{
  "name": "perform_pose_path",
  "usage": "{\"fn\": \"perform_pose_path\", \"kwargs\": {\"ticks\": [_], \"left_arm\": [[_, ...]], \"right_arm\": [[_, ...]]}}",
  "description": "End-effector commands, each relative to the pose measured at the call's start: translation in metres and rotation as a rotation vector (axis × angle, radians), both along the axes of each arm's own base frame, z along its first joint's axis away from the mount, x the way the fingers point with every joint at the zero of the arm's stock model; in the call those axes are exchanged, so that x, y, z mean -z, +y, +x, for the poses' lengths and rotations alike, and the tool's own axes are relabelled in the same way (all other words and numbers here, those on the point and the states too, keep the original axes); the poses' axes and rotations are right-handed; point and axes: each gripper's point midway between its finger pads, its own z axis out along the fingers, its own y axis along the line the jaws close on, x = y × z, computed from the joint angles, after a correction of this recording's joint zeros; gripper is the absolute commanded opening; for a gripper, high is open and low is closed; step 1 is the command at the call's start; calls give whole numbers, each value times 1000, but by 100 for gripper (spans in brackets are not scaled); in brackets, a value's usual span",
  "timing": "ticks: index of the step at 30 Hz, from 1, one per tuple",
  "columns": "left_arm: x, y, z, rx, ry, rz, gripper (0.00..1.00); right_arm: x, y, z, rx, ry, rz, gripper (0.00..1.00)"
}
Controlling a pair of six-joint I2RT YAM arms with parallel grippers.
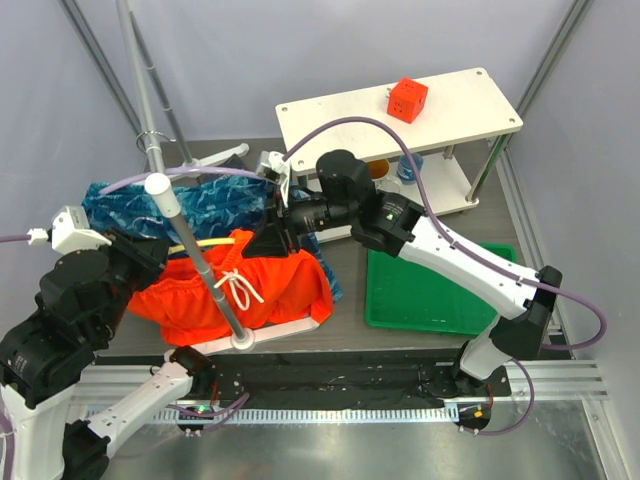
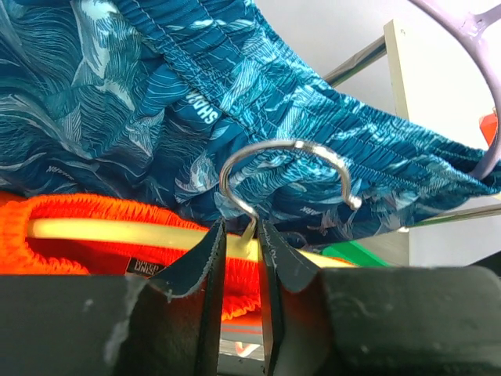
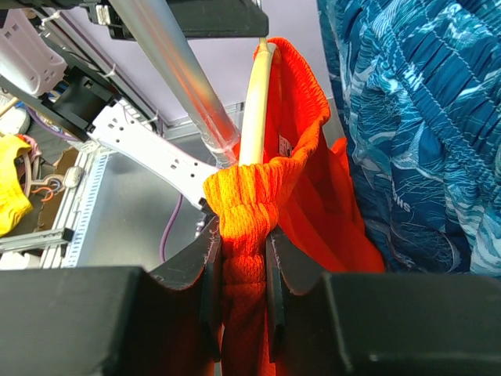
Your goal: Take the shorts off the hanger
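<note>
The orange waistband is wrapped around the hanger's end (image 1: 241, 238). So my left gripper needs to keep hold of the hook's stem while my right gripper works the waistband (image 3: 244, 193) off that end.
The orange shorts (image 1: 235, 290) with a white drawstring hang on a cream hanger (image 1: 205, 243) in front of the blue-teal patterned shorts (image 1: 225, 200). My left gripper (image 1: 168, 250) is shut on the stem of the hanger's metal hook (image 2: 290, 164); in the left wrist view (image 2: 243, 235) its jaws stand narrow round that stem, above the cream bar (image 2: 117, 231) and the orange waistband (image 2: 70, 207), with the blue-teal shorts (image 2: 156, 94) behind. My right gripper (image 1: 272, 238) is shut on the bunched orange waistband (image 3: 244, 211) at the hanger's end (image 3: 257, 102).
A metal stand pole (image 1: 200, 260) rises from a white base (image 1: 290, 328) in front of the shorts. A white shelf table (image 1: 450, 125) with a red cube (image 1: 407, 99) stands at the back right. A green tray (image 1: 440, 290) lies to the right. A rack pole (image 1: 150, 140) stands at the back left.
</note>
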Motion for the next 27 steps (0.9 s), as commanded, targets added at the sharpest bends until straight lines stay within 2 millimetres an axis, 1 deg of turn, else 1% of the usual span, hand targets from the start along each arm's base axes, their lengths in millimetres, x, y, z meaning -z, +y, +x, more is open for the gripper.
{"fn": "perform_pose_path", "kwargs": {"ticks": [1,6,8,11,12,13,14,15,16,17,19,20,21,22,23,24,25,26,27], "left_arm": [[-6,-1,10,-15,-31,16,25],[0,-3,14,-9,-23,34,28],[3,-4,16,-4,-23,45,32],[-4,-7,19,7,-63,27,35],[-2,-11,20,25,-66,27,36],[-4,-15,21,40,-80,17,34],[-7,-18,22,52,-105,1,20],[-9,-22,22,72,-116,-14,16],[-9,-23,22,75,-121,-21,10],[-9,-23,20,75,-126,-30,2],[-7,-19,18,60,-126,-42,0],[-2,-16,16,48,-117,-37,0],[0,-13,14,35,-117,-47,0],[1,-8,14,6,-117,-46,0],[6,-5,14,-8,-108,-46,0],[7,-3,11,-20,-105,-52,0],[7,0,11,-34,-109,-57,1],[8,0,11,-35,-107,-53,0],[8,2,11,-40,-110,-50,0]], "right_arm": [[-65,-20,-29,-81,-73,174,1],[-65,-22,-33,-92,-64,178,1],[-66,-23,-35,-99,-58,185,1],[-65,-25,-39,-117,-44,184,1],[-65,-26,-40,-119,-42,185,1],[-65,-28,-41,-121,-39,186,1],[-60,-28,-41,-121,-31,176,1],[-59,-29,-42,-118,-31,175,1],[-59,-30,-42,-110,-29,174,1],[-54,-31,-41,-100,-16,162,1],[-51,-31,-33,-45,0,149,1],[-43,-32,-30,-16,24,120,5],[-37,-31,-23,28,38,97,11],[-32,-31,-20,51,53,78,24],[-21,-32,-17,75,80,43,30],[-19,-32,-15,100,116,31,35],[-15,-33,-6,165,134,19,43],[-6,-34,-2,202,165,-2,46],[-5,-37,1,244,196,-4,49]]}}
